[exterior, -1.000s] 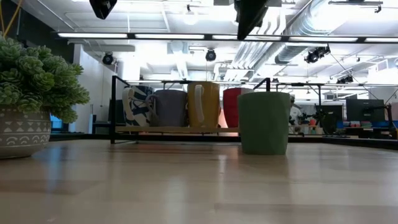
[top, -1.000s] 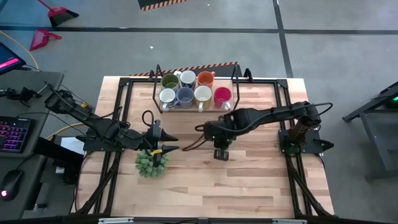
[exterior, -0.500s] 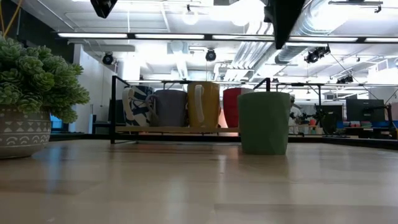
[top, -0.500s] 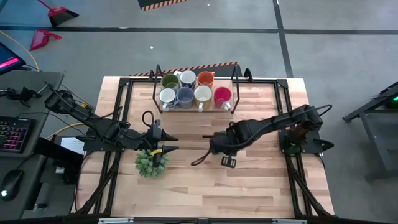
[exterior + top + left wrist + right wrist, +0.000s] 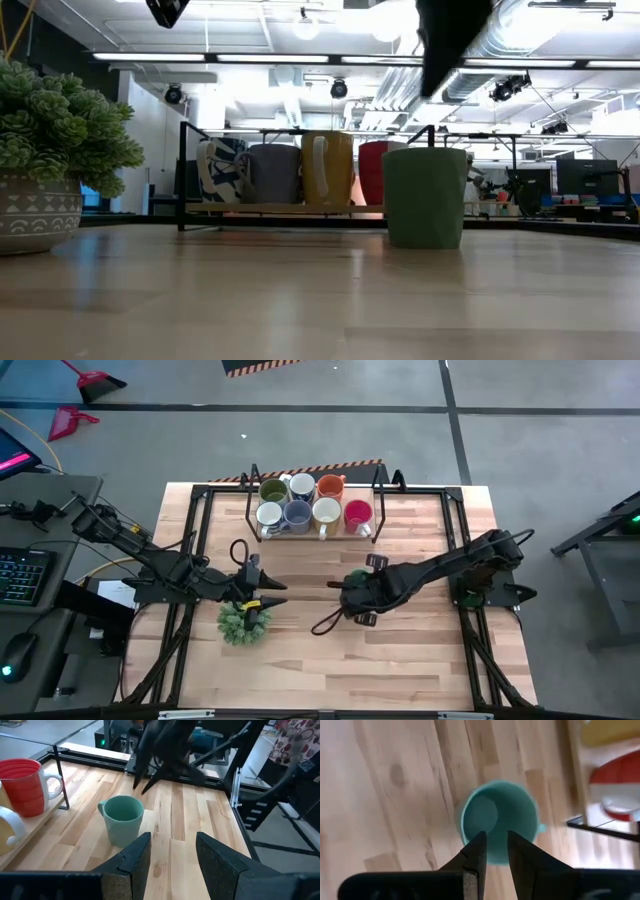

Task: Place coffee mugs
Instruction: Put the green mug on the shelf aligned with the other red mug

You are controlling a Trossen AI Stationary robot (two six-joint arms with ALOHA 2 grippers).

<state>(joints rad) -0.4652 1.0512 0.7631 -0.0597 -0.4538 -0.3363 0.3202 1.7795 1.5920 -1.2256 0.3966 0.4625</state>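
Note:
Both fingers of my right gripper are hanging over the teal-green mug's opening [image 5: 496,817]. I should move back, lower and straddle the mug's side [image 5: 462,822] opposite its handle.
A teal-green mug [image 5: 122,818] stands upright on its base on the wooden table [image 5: 420,660], in front of the rack; it is also in the low view [image 5: 424,197]. In the high view my right arm covers it. My right gripper [image 5: 494,845] hangs above the mug's rim [image 5: 470,805], pointing steeply down. Its fingers stand a narrow gap apart with nothing between them. In the low view it [image 5: 450,40] is well clear of the mug. My left gripper [image 5: 172,855] waits open over the table's left part, above the plant.
A black-framed rack [image 5: 250,510] at the table's far middle holds several mugs, among them red [image 5: 358,514], orange [image 5: 330,486] and blue [image 5: 297,513]. A potted bushy plant [image 5: 243,622] stands under my left gripper. Bare wood lies toward the near edge.
My right gripper has swung toward the table's near and right side, sunk a little and tipped more steeply downward, and now hangs over the green mug. The mug has stayed in place.

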